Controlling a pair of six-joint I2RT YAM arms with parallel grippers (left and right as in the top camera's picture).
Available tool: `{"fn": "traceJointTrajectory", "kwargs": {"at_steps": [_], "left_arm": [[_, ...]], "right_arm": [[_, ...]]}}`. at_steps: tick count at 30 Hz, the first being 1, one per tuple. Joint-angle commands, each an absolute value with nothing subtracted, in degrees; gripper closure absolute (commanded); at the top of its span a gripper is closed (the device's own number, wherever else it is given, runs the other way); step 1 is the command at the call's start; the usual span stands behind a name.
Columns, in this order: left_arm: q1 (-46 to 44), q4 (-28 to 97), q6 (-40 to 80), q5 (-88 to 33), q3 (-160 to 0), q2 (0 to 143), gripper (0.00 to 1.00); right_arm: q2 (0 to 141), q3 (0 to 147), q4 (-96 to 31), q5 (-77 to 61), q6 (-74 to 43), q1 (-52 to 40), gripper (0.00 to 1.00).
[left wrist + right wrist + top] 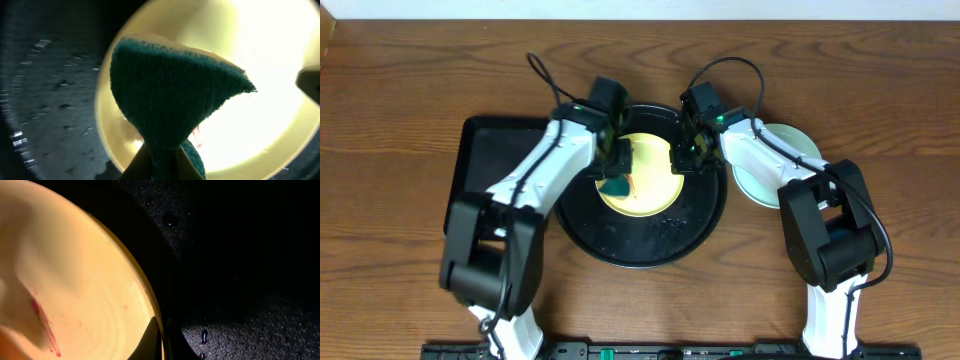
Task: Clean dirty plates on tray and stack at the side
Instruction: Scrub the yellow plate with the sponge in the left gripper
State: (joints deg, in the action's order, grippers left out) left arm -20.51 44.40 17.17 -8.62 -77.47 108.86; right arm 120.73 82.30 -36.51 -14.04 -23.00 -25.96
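The yellow plate next to the dark green sponge is streaked with red smears [45, 325], so my left gripper should wipe the sponge back over them toward my right gripper's side [654, 190].
A pale yellow plate [648, 178] lies in the round black tray [640, 245]. My left gripper [617, 168] is shut on a dark green sponge [617, 186] that rests on the plate's left part. In the left wrist view the sponge [170, 85] fans out from my left gripper [160, 162] over the yellow plate [260, 60]. My right gripper [682, 158] is shut on the plate's right rim. In the right wrist view my right gripper [162, 340] pinches that rim, and red smears [42, 322] streak the yellow plate [75, 280]. A mint-blue plate [790, 150] sits on the table at the right, partly hidden by the right arm.
A rectangular black tray [485, 150] lies at the left, touching the round tray's side and partly under the left arm. Water drops dot the round tray's floor [202, 336]. Both arms reach in from the front edge over the wooden table [400, 100].
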Motion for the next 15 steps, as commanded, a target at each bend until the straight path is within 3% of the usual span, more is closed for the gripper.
{"fn": "traceJointTrajectory", "kwargs": {"at_steps": [1,9,15], "left_arm": [[-22.0,43.9,18.4,-8.3,-77.0,111.3,0.93],[-25.1,43.3,18.1,-12.8,-77.0,113.1,0.93],[-25.8,39.9,10.5,-20.9,-77.0,113.1,0.93]], "right_arm": [[123.2,80.1,-36.9,-11.8,-23.6,-26.3,0.99],[123.2,80.1,-36.8,-11.9,-23.6,-26.3,0.99],[123.2,80.1,-36.8,-11.9,-23.5,-26.3,0.99]]}}
